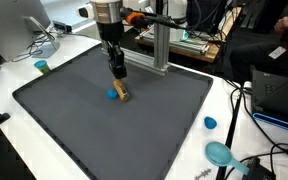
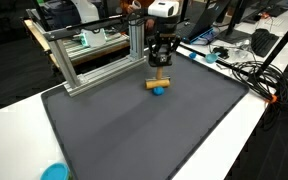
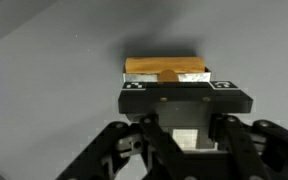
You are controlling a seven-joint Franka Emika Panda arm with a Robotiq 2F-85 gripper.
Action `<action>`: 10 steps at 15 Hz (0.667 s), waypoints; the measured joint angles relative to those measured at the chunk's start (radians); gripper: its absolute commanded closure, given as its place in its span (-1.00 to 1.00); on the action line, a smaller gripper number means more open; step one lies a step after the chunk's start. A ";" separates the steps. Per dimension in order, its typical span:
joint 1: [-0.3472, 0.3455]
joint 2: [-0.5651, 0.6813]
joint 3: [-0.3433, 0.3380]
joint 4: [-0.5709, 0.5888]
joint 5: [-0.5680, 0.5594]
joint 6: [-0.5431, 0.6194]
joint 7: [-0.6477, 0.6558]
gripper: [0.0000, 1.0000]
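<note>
The wooden hammer in my gripper (image 1: pixel 121 90) is next to the blue piece. Next, I lift the hammer clear and then lower it over the blue piece's top (image 1: pixel 112 94).
A small wooden hammer is next to a blue piece (image 1: pixel 112 96) near the middle of the dark grey mat (image 1: pixel 74 120); both show in the exterior views (image 2: pixel 160 81) (image 2: pixel 159 90). My gripper (image 1: pixel 118 76) hangs straight down and holds the hammer by its handle, with the hammer's head at the bottom. Its fingers look drawn together. In the wrist view the hammer's head shows just beyond the black fingertip bar (image 3: pixel 184 97), and the gripper body hides what is beneath it.
An aluminium frame (image 1: pixel 159 40) (image 2: pixel 94 50) stands at the mat's (image 2: pixel 134 130) far edge, close behind the arm. Blue caps (image 1: pixel 42 66) (image 1: pixel 210 123) and a teal spoon (image 1: pixel 220 152) (image 2: pixel 54 172) lie on the white table. Cables and equipment crowd the table's edges.
</note>
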 measured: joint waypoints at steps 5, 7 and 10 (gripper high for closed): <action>-0.018 -0.066 -0.023 -0.012 0.014 0.001 -0.049 0.56; -0.030 -0.136 -0.031 -0.034 0.015 0.001 -0.076 0.56; -0.038 -0.185 -0.032 -0.050 0.016 -0.005 -0.089 0.56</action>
